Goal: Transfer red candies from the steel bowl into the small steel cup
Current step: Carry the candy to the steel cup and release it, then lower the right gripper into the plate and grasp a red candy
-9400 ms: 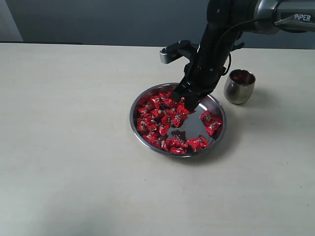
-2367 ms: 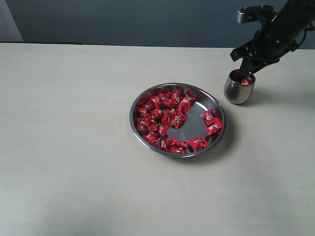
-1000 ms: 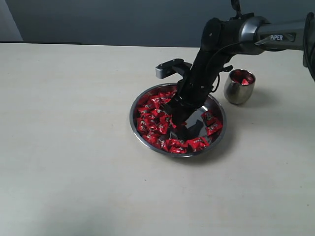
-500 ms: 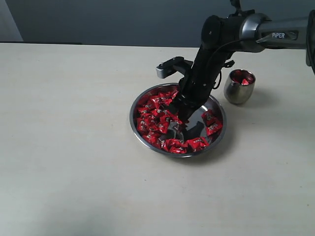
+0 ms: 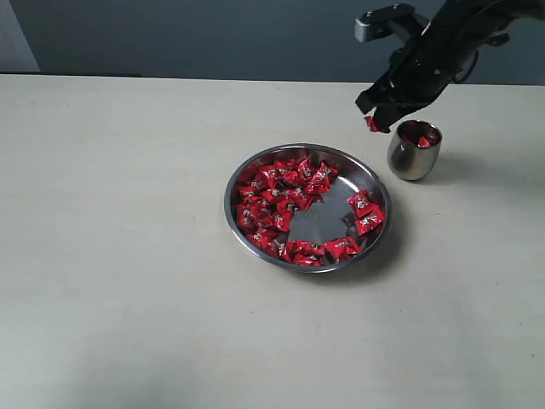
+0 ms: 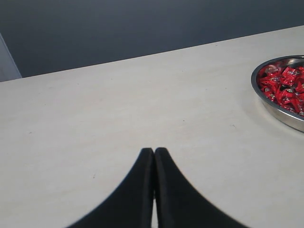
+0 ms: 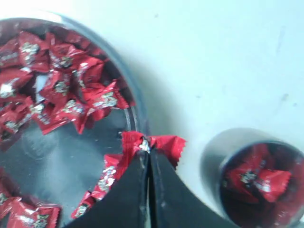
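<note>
The red candy (image 5: 372, 124) is clear of the steel bowl and the small steel cup's opening (image 5: 418, 135) is open, so my right gripper should now move across and let go of the candy over that opening.
The wide steel bowl (image 5: 379, 183) sits mid-table holding many red candies (image 5: 281, 200); it also shows in the right wrist view (image 7: 135, 111) and at the edge of the left wrist view (image 6: 278, 111). My right gripper (image 5: 375, 122) hangs in the air between bowl and small steel cup (image 5: 413, 160), shut on one red candy (image 7: 152, 142). The cup (image 7: 213, 161) holds a few red candies (image 7: 256, 180). My left gripper (image 6: 154, 151) is shut and empty, in the air over bare table well to the left of the bowl.
A dark wall (image 5: 170, 34) runs along the table's far edge. The pale tabletop (image 5: 111, 213) stretches left of the bowl and in front of it.
The right gripper has lifted out of the bowl with one red candy and swung up and right towards the cup. The left gripper has not visibly moved.
</note>
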Controlling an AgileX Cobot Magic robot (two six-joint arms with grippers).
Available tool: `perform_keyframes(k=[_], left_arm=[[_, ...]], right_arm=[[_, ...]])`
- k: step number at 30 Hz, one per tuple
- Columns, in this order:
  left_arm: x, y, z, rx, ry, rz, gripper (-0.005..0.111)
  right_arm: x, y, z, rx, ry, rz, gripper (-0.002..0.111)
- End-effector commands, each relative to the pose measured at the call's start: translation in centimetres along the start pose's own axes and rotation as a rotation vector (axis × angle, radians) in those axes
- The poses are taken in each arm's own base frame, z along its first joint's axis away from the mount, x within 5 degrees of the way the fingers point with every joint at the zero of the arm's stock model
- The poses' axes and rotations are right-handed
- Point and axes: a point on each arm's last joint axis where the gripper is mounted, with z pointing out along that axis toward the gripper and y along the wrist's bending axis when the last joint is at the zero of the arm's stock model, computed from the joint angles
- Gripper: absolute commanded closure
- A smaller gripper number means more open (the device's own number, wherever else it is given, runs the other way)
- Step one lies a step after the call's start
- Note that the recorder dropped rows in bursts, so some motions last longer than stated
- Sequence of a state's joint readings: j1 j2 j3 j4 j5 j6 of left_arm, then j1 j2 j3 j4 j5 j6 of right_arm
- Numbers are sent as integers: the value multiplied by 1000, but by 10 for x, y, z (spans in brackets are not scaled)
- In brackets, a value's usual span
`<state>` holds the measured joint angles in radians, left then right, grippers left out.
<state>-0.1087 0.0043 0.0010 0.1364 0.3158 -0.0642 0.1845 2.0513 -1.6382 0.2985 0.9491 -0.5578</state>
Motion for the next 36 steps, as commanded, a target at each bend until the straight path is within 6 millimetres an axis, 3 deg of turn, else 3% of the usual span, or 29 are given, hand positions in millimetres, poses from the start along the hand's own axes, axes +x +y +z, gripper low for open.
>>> perform_keyframes(k=[1, 10, 15, 16, 19, 22, 25, 29, 36], left_arm=[[-1, 0, 0, 3, -11, -5, 106], [-1, 0, 0, 3, -11, -5, 106], [-1, 0, 0, 3, -11, -5, 106], [-1, 0, 0, 3, -11, -5, 106], [-1, 0, 0, 3, -11, -5, 106], [-1, 0, 0, 3, -11, -5, 106], [-1, 0, 0, 3, -11, -5, 106], [-1, 0, 0, 3, -11, -5, 106], [-1, 0, 0, 3, -11, -5, 106]], right_arm=[[6, -27, -11, 45, -40, 75, 109], [17, -57, -20, 99, -74, 160, 109], [22, -62, -6, 113, -25, 169, 109], [23, -63, -3, 109, -17, 171, 105], [23, -63, -3, 113, -24, 171, 78], [21, -64, -4, 119, -38, 174, 74], [12, -50, -14, 16, -112, 243, 74], [1, -18, -11, -158, -132, 143, 74], [-13, 45, 27, -248, -41, -70, 74]])
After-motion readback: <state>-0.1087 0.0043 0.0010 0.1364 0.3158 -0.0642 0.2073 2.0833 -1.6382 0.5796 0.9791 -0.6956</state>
